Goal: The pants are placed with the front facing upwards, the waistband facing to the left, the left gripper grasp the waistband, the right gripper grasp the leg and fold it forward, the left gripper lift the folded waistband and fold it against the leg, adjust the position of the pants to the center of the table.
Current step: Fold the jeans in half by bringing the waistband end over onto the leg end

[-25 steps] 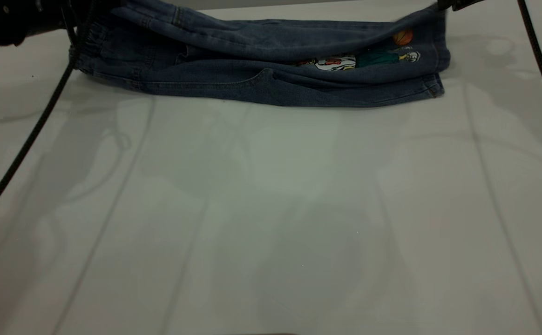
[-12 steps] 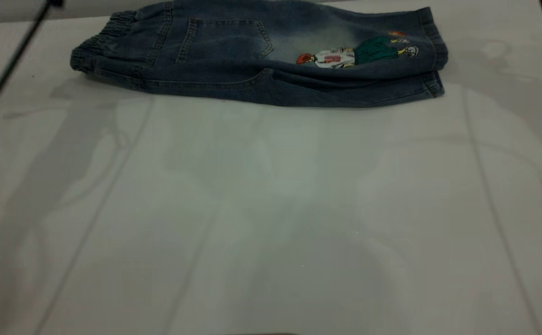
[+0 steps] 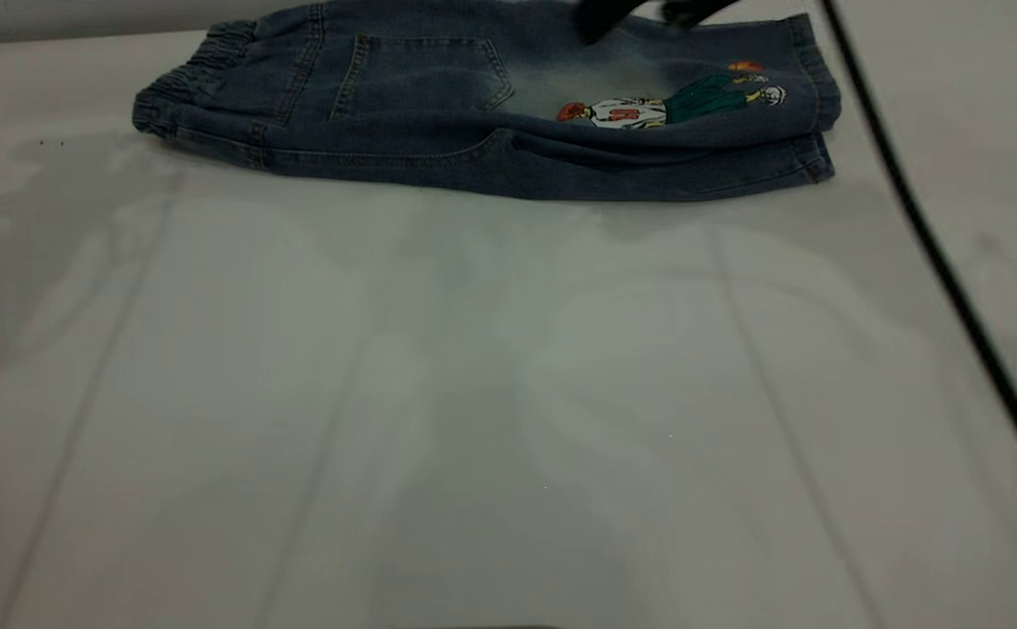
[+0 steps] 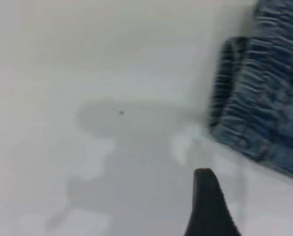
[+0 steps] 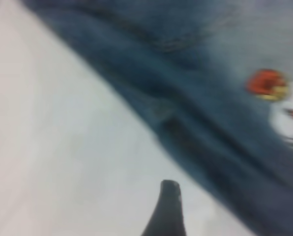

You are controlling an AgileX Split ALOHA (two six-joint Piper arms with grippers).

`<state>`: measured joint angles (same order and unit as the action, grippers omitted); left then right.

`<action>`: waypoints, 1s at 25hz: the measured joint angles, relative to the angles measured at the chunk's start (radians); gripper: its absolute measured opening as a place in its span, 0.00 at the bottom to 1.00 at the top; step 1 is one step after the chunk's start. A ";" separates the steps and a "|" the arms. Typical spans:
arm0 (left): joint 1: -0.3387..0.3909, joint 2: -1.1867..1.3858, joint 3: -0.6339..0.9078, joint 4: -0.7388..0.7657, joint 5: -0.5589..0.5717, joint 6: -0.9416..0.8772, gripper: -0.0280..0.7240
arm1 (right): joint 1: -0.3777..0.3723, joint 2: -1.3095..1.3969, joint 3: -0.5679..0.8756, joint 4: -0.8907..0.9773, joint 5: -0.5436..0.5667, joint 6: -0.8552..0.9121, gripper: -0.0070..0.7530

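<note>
The pants have the legs stacked [image 3: 673, 155] and open table around the waistband. My left gripper should keep going toward the waistband's near corner [image 3: 158, 114] and close once its fingers are on both sides of that corner.
The blue denim pants [image 3: 473, 114] lie folded lengthwise along the far edge of the table, one leg on top of the other. The elastic waistband [image 3: 185, 87] points left and the cuffs [image 3: 810, 105] point right. A cartoon print [image 3: 666, 100] shows on the upper leg. My right gripper [image 3: 639, 13] hovers as a dark blur above the far side of the pants, and one finger [image 5: 168, 211] shows over the table beside the denim [image 5: 210, 123], holding nothing. My left gripper [image 4: 235, 211] hangs off the waistband [image 4: 264, 98], one finger [image 4: 208, 206] showing, empty.
The white table [image 3: 508, 393] stretches wide in front of the pants. The right arm's black cable [image 3: 937, 253] runs diagonally across the right side above the table.
Both grippers have let go of the pants, and the lifted layer has dropped flat onto the lower leg. The left arm has drawn away to the left. The right arm has swung in over the pants.
</note>
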<state>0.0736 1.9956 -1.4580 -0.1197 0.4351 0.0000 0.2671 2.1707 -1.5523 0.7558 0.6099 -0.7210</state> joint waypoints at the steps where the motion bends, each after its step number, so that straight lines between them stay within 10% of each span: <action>1: 0.007 0.013 -0.021 0.003 0.020 0.000 0.57 | 0.019 0.000 0.000 -0.001 0.000 -0.002 0.76; 25: 0.003 0.541 -0.581 -0.201 0.251 0.084 0.57 | 0.132 0.000 0.000 -0.018 0.040 -0.004 0.73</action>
<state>0.0767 2.5368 -2.0392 -0.3204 0.6858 0.0843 0.3992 2.1707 -1.5523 0.7376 0.6501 -0.7253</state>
